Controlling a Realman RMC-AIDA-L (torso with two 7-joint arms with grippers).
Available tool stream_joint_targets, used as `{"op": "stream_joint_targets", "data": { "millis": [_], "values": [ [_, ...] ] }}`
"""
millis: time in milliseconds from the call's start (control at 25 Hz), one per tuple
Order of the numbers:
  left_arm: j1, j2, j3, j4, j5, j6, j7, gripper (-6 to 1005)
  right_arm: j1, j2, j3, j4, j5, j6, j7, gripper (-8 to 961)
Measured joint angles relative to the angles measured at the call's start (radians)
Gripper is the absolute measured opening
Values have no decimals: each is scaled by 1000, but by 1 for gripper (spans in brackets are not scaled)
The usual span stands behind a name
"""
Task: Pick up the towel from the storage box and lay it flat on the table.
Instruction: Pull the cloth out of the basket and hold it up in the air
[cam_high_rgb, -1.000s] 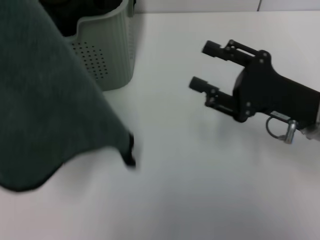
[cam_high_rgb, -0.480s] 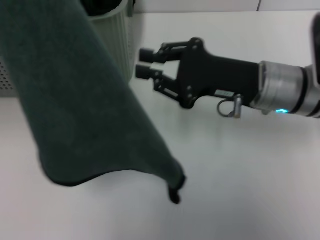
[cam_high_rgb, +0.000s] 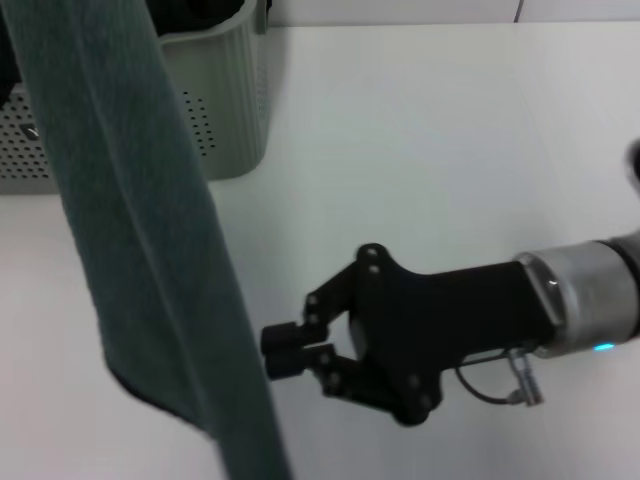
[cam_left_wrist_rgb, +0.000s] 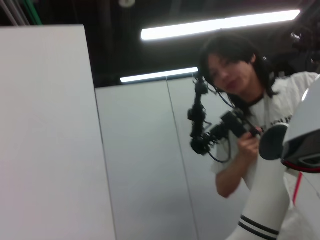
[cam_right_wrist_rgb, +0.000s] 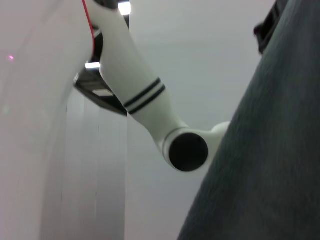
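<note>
The towel is hanging in a narrow fold (cam_high_rgb: 150, 215) with its top higher than my right gripper. Next, my left gripper brings the towel's upper edge down to my right gripper's fingertips (cam_high_rgb: 283, 350).
The dark green towel (cam_high_rgb: 140, 250) hangs in a long narrow fold from above the top left of the head view down past its bottom edge. Whatever holds it is out of view, and so is my left gripper. The pale grey-green storage box (cam_high_rgb: 225, 100) stands at the back left on the white table (cam_high_rgb: 450, 150), partly behind the towel. My right gripper (cam_high_rgb: 285, 350) reaches in from the right, low over the table, its fingertips close together right at the towel's hanging edge. I cannot tell whether cloth is pinched. The towel (cam_right_wrist_rgb: 270, 165) fills one side of the right wrist view.
The box's perforated wall (cam_high_rgb: 25, 150) shows again left of the towel. A white arm with black stripes (cam_right_wrist_rgb: 145, 100) shows in the right wrist view. The left wrist view shows room walls, a person (cam_left_wrist_rgb: 235, 100) holding a black jointed control arm and a white arm with black stripes.
My right gripper swung from beside the box down to the front, reaching the towel's edge with its fingers drawn together. The towel turned from a wide spread sheet into a narrow hanging strip.
</note>
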Motion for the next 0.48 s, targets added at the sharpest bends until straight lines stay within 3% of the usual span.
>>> {"op": "stream_joint_targets", "data": {
  "millis": [80, 120, 200, 480],
  "values": [
    [-3, 6, 9, 7, 2, 0, -7, 86, -38, -3, 37, 2, -2, 10, 14, 63],
    [-8, 30, 55, 20, 1, 0, -16, 86, -53, -4, 63, 2, -2, 9, 27, 65],
    [-17, 44, 88, 27, 1, 1, -23, 87, -88, -9, 142, 2, -15, 5, 76, 71],
    [-72, 92, 227, 89, 20, 2, -64, 91, -62, -51, 360, 13, -205, -18, 228, 104]
  ]
}}
